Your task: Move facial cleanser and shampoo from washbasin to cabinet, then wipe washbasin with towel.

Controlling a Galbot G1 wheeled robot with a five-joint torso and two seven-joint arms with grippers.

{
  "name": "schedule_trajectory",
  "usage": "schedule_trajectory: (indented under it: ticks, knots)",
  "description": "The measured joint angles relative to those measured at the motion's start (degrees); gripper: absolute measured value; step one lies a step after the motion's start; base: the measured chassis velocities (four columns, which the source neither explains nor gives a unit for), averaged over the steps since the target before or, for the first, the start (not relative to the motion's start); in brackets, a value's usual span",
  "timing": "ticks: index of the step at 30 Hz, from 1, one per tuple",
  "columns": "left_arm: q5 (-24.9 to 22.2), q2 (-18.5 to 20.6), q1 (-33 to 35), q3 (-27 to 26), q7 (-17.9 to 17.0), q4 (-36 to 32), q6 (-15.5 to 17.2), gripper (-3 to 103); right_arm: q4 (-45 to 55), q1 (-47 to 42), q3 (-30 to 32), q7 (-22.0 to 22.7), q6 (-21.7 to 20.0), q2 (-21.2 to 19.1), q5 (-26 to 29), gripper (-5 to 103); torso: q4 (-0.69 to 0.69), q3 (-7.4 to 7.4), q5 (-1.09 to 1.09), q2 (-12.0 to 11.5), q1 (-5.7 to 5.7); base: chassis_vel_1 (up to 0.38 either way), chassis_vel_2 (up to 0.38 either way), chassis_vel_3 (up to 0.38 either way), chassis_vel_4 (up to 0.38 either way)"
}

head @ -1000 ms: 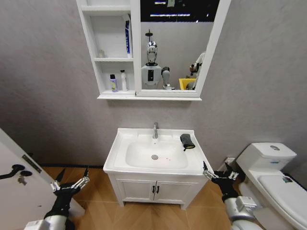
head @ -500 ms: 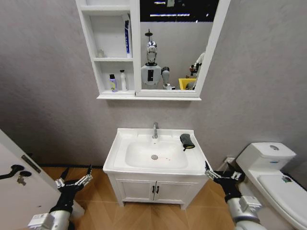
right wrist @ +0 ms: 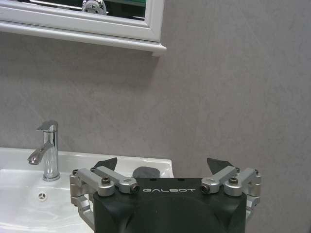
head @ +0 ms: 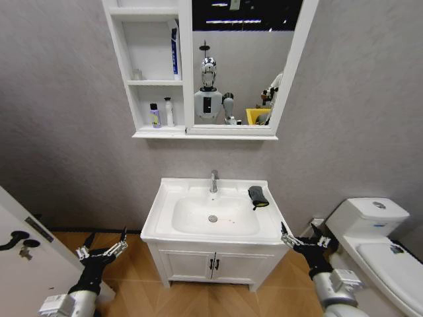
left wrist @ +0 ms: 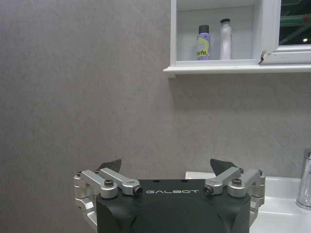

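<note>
The dark towel [head: 258,198] is folded into a thick, compact bundle [head: 256,192], so it will wrinkle but stay bunched when I pick it up and wipe the washbasin.
The white washbasin [head: 157,212] with its chrome tap [head: 214,179] stands in the middle of the head view. The dark towel [head: 258,195] lies on its right rim. Above hangs the cabinet [head: 142,134]; a purple bottle [head: 154,115] and a white bottle [head: 170,111] stand in its lowest compartment, and I cannot tell which is the shampoo and which the facial cleanser. My left gripper [head: 100,251] hangs open low at the basin's left, my right gripper [head: 308,242] open low at its right. The right wrist view shows the open right gripper [right wrist: 163,163] before the towel [right wrist: 146,172].
A white toilet [head: 377,228] stands close at the right, a white door with a black handle [head: 14,239] at the left. The two-door floor vanity [head: 211,263] carries the basin. A blue-white tube [head: 176,53] stands in the middle compartment. The mirror [head: 244,59] reflects the robot.
The whole picture has shifted slightly, so the camera moved. Both arms stay low beside the vanity, and the towel and bottles lie where they were.
</note>
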Motion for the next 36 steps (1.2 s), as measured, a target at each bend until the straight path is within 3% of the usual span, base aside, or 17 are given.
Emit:
schedule_trajectory:
  ticks: [11, 17, 19, 20, 23, 24, 26, 28, 33, 36]
  knots:
    - [0.0, 0.0, 0.0, 0.0, -0.1, 0.0, 0.0, 100, -1.9, 1.8, -0.9, 0.1, 1.0, -0.4, -0.4, 100, 0.01, 0.03, 0.02, 0.0, 0.1, -0.156, 0.152, 0.158, -0.137]
    - [0.0, 0.0, 0.1, 0.0, -0.1, 0.0, 0.0, 100, -4.2, 5.7, 0.0, 1.6, -2.7, -3.3, 3.0, 100, 0.0, 0.0, 0.0, 0.0, -0.01, 0.023, 0.0, -0.05, -0.021]
    - [0.0, 0.0, 0.1, 0.0, -0.1, 0.0, 0.0, 100, -7.3, 10.2, 1.1, 2.6, -6.6, -6.5, 5.5, 100, -0.02, -0.01, 0.0, 0.0, -0.05, 0.032, -0.018, -0.013, 0.02]
    - [0.0, 0.0, 0.1, 0.0, -0.1, 0.0, 0.0, 100, -7.3, 10.2, 1.1, 2.6, -6.6, -6.5, 5.5, 100, -0.02, -0.01, 0.0, 0.0, -0.05, 0.0, 0.0, 0.0, 0.0]
    - [0.0, 0.0, 0.1, 0.0, -0.1, 0.0, 0.0, 100, -16.5, 20.4, -1.7, 3.5, -11.4, -13.8, 9.0, 100, 0.01, 0.0, 0.04, 0.0, -0.02, 0.001, -0.019, -0.012, -0.003]
    - [0.0, 0.0, 0.1, 0.0, -0.1, 0.0, 0.0, 100, -16.5, 20.4, -1.7, 3.5, -11.4, -13.8, 9.0, 100, 0.01, 0.0, 0.04, 0.0, -0.02, 0.0, 0.0, 0.0, 0.0]
    - [0.0, 0.0, 0.1, 0.0, -0.1, 0.0, 0.0, 100, -23.6, 28.0, -5.5, 4.2, -13.6, -18.3, 11.5, 100, 0.0, 0.01, 0.02, 0.0, 0.02, 0.0, 0.0, 0.0, 0.0]
    - [0.0, 0.0, 0.1, 0.0, -0.1, 0.0, 0.0, 100, -28.2, 32.9, -8.4, 4.6, -14.0, -20.1, 12.3, 100, 0.03, 0.02, 0.01, 0.0, 0.04, 0.0, 0.0, 0.0, 0.0]
    - [0.0, 0.0, 0.1, 0.0, -0.1, 0.0, 0.0, 100, -42.1, 43.3, -17.2, 4.9, -13.8, -21.2, 14.7, 100, 0.0, 0.03, 0.03, 0.0, 0.05, -0.008, 0.002, 0.022, -0.001]
    - [0.0, 0.0, 0.1, 0.0, -0.1, 0.1, 0.0, 100, -45.1, 45.5, -19.7, 5.8, -14.3, -20.1, 16.0, 100, -0.01, 0.02, 0.0, 0.0, 0.03, 0.0, 0.0, 0.0, 0.0]
